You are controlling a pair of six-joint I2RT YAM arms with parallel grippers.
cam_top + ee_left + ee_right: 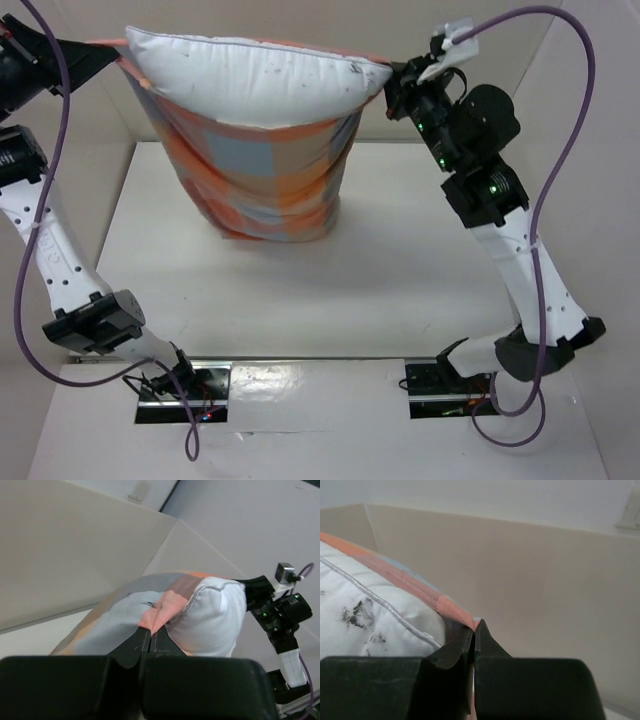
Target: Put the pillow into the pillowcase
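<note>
The pillowcase's rim stretches taut below the white pillow's bulging top (255, 82), so next my left gripper eases toward my right gripper before we lower the pillowcase to the table (280, 295).
The checked pillowcase (265, 170) hangs open-mouth-up above the table, stretched between both grippers. The white pillow (255, 80) sits in its mouth, its top part bulging above the rim and its lower part hidden inside. My left gripper (112, 52) is shut on the rim's left corner; the left wrist view shows the jaws (150, 630) pinching orange fabric (165, 607) beside the pillow (210, 622). My right gripper (392, 72) is shut on the rim's right corner; the right wrist view shows the jaws (474, 627) pinching the orange hem (420, 587) over the pillow (365, 625).
The white table (300, 290) lies below the hanging pillowcase, whose bottom is at or just above it. Beige walls (580, 120) stand behind and at both sides. Both arm bases sit at the near edge.
</note>
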